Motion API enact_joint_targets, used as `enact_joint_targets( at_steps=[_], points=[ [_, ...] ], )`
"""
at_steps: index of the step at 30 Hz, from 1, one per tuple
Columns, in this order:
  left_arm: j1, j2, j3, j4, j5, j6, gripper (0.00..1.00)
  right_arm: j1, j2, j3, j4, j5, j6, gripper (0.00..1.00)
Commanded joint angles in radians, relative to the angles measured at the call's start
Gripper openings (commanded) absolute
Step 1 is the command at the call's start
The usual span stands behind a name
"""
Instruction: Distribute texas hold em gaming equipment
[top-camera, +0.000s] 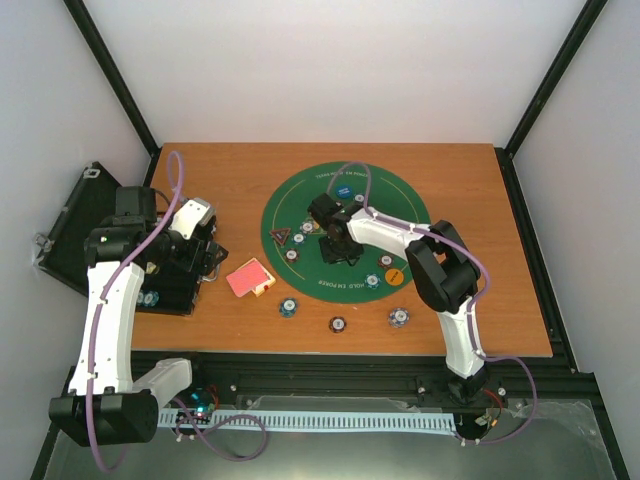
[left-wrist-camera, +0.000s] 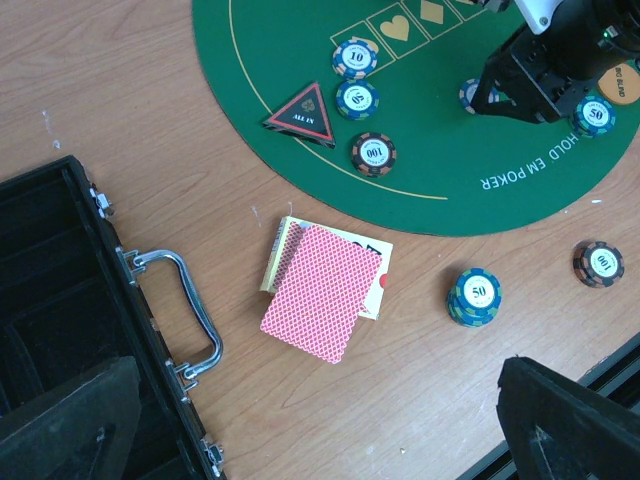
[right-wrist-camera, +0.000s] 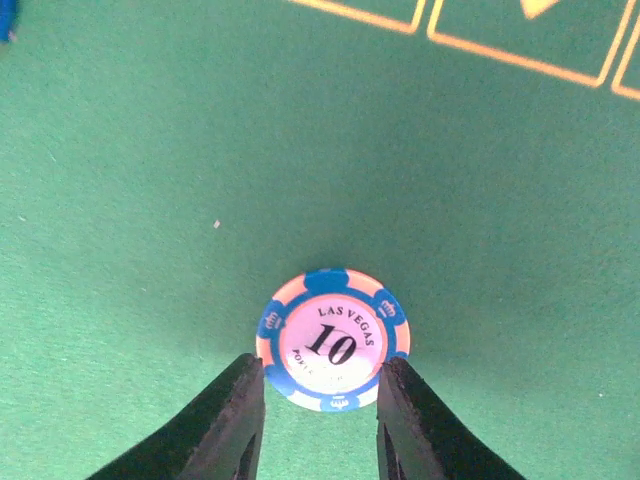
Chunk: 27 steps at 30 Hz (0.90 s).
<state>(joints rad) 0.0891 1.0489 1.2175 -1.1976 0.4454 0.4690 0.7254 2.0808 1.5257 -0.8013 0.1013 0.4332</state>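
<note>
Next, my right gripper opens wider, goes down around the chip (right-wrist-camera: 333, 340) and pinches both sides, because the gripper's fingers are too close together over the blue-and-pink chip's edge (right-wrist-camera: 378, 378).
My right gripper (right-wrist-camera: 320, 410) is low over the green felt mat (right-wrist-camera: 150, 150), just above a blue-and-pink "10" chip (right-wrist-camera: 332, 338) that lies flat, its fingertips not yet gripping it. In the top view it (top-camera: 335, 245) sits mid-mat. My left gripper (left-wrist-camera: 318, 400) hangs open over bare wood beside the case, holding nothing. The red-backed card deck (left-wrist-camera: 322, 290) lies just beyond it. A black red-edged triangle marker (left-wrist-camera: 303, 113) and three chips (left-wrist-camera: 357, 99) rest on the mat's left edge. An orange button (top-camera: 396, 275) and a blue button (top-camera: 343, 190) are on the mat.
The open black case (left-wrist-camera: 60, 300) with its metal handle (left-wrist-camera: 185, 300) lies at the table's left. Off the mat on the wood stand a "50" chip stack (left-wrist-camera: 474, 297), a "100" chip (left-wrist-camera: 600, 263) and another chip (top-camera: 399, 318). A black rail (top-camera: 350, 375) runs along the near edge.
</note>
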Motion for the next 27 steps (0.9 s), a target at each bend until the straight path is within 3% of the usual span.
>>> enact_joint_targets(
  at_steps=[1,5,7,13,27],
  points=[
    [0.006,-0.013,0.006,0.004,0.009,0.017,1.00,0.011,0.002,0.072,-0.028,0.037,-0.002,0.31],
    [0.006,-0.015,0.004,0.005,0.008,0.018,1.00,0.011,0.019,0.152,-0.077,0.055,-0.012,0.32],
    [0.006,-0.014,0.001,0.004,0.006,0.022,1.00,0.012,0.016,0.150,-0.083,0.060,-0.011,0.46],
    [0.005,-0.012,-0.004,0.009,0.009,0.023,1.00,0.012,-0.009,0.034,-0.029,0.048,-0.002,0.58],
    [0.006,-0.015,-0.006,0.007,0.009,0.023,1.00,0.014,0.011,-0.022,0.020,0.000,-0.002,0.59]
  ],
)
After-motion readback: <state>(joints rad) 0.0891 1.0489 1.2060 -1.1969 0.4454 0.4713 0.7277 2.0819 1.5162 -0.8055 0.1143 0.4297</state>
